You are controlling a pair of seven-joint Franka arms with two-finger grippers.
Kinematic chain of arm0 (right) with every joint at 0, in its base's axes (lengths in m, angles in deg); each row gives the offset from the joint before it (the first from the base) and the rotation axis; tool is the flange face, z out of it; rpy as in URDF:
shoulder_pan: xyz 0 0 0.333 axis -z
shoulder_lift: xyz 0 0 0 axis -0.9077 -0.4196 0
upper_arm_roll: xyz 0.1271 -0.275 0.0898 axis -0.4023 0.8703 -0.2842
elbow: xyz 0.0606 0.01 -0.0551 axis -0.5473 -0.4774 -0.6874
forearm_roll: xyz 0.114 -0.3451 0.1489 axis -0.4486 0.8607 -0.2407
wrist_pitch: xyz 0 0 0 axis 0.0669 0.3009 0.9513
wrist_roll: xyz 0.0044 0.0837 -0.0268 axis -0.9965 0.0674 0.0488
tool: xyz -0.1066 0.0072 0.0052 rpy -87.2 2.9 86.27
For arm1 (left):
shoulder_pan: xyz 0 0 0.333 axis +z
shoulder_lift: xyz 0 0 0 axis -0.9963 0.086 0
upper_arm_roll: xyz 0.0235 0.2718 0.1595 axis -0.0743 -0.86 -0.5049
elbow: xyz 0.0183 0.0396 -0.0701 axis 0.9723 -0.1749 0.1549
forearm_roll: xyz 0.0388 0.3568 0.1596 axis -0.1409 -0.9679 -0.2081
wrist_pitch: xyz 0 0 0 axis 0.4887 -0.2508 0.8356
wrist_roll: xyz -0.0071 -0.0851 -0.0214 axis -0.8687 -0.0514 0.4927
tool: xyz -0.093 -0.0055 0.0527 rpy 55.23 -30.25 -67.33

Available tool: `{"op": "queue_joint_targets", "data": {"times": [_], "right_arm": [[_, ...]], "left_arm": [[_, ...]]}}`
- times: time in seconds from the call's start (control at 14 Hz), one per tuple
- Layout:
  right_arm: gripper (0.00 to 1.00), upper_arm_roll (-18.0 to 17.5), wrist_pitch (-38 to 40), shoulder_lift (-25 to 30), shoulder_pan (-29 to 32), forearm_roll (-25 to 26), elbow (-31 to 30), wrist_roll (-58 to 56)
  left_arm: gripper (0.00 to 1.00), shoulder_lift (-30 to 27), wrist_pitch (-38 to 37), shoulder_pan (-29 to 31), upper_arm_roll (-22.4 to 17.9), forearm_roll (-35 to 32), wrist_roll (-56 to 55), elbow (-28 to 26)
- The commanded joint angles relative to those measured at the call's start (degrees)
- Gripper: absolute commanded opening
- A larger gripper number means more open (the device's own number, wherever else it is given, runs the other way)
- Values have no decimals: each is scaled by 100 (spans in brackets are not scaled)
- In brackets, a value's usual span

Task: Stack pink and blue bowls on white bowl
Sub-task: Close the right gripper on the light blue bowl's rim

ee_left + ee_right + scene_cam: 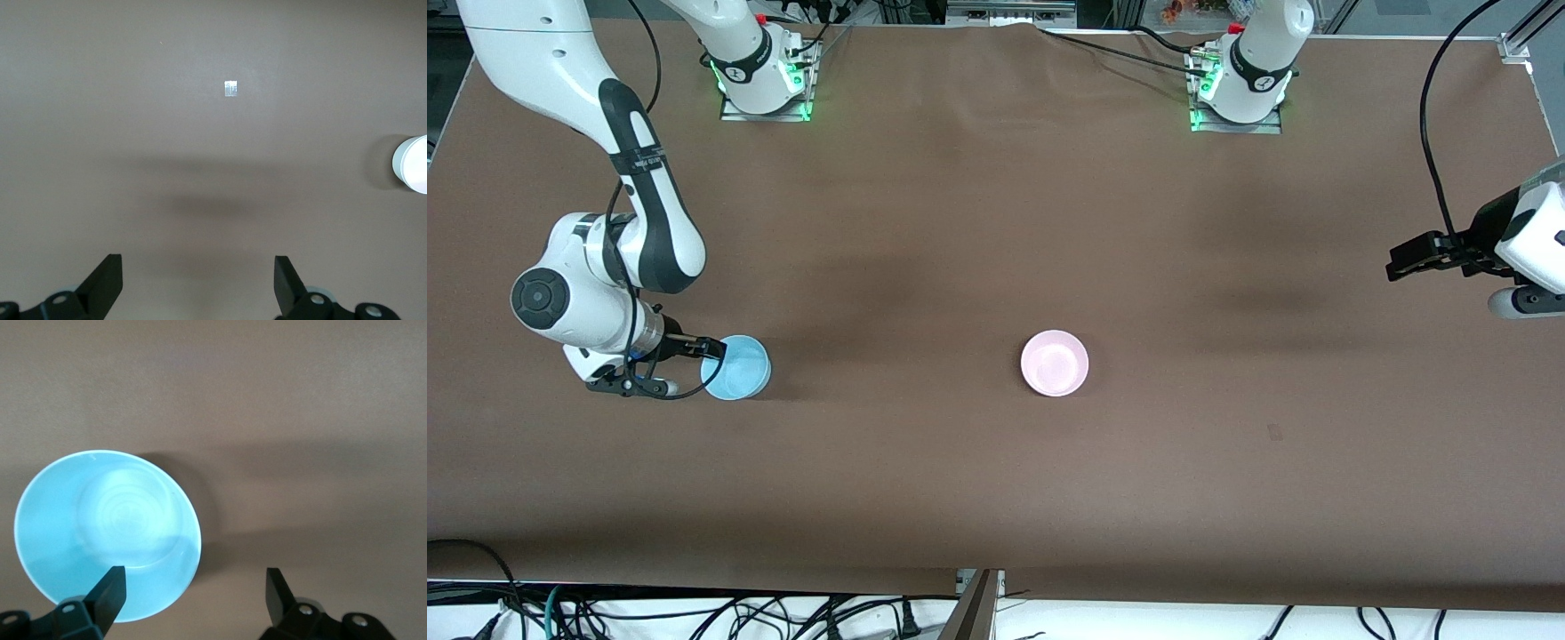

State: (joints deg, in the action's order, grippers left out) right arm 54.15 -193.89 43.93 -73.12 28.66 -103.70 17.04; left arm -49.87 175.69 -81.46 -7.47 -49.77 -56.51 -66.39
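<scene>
The light blue bowl (739, 368) will fit into the empty pink bowl (1054, 363) and cover it when I lower the light blue bowl, because the two bowls look about equally wide.
The light blue bowl (736, 368) stands on the brown table toward the right arm's end. My right gripper (701, 357) is low at its rim, open. One finger (110, 588) is over the bowl's inside (110, 530) and the other finger (276, 587) is outside the rim over bare table, so the right gripper (193, 593) straddles the rim. The pink bowl (1055, 363) sits alone near the table's middle; it also shows, pale, at the edge of the left wrist view (415, 164). My left gripper (1394, 267) (198, 280) waits open and empty over the left arm's end.
A small pale tape patch (231, 88) lies on the brown cloth (978, 222) under the left gripper's view. Both arm bases (763, 84) (1238, 93) stand along the table's edge farthest from the front camera. Cables hang past the table's near edge (783, 613).
</scene>
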Motion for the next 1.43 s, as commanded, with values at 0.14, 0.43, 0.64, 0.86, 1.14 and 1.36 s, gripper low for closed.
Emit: {"op": "queue_joint_targets", "data": {"times": [0.14, 0.43, 0.64, 0.86, 1.14, 1.36], "right_arm": [[91, -8, -541, 117, 2, -91, -512, 35], [87, -17, -551, 82, 2, -135, -512, 35], [84, -8, -638, 47, 2, -144, -521, 35], [79, -17, -700, 29, 2, -144, -521, 35], [74, -17, -831, -6, 2, -144, -547, 35], [68, -17, -893, -15, 2, -144, -591, 35]], "left_arm": [[100, 83, -118, -52, -23, -85, 87, 199], [100, 83, -118, -52, -23, -85, 87, 199], [100, 83, -118, -52, -23, -85, 87, 199], [100, 83, -118, -52, -23, -85, 87, 199], [100, 91, -118, -52, -23, -85, 87, 199], [100, 91, -118, -52, -23, -77, 78, 199]]}}
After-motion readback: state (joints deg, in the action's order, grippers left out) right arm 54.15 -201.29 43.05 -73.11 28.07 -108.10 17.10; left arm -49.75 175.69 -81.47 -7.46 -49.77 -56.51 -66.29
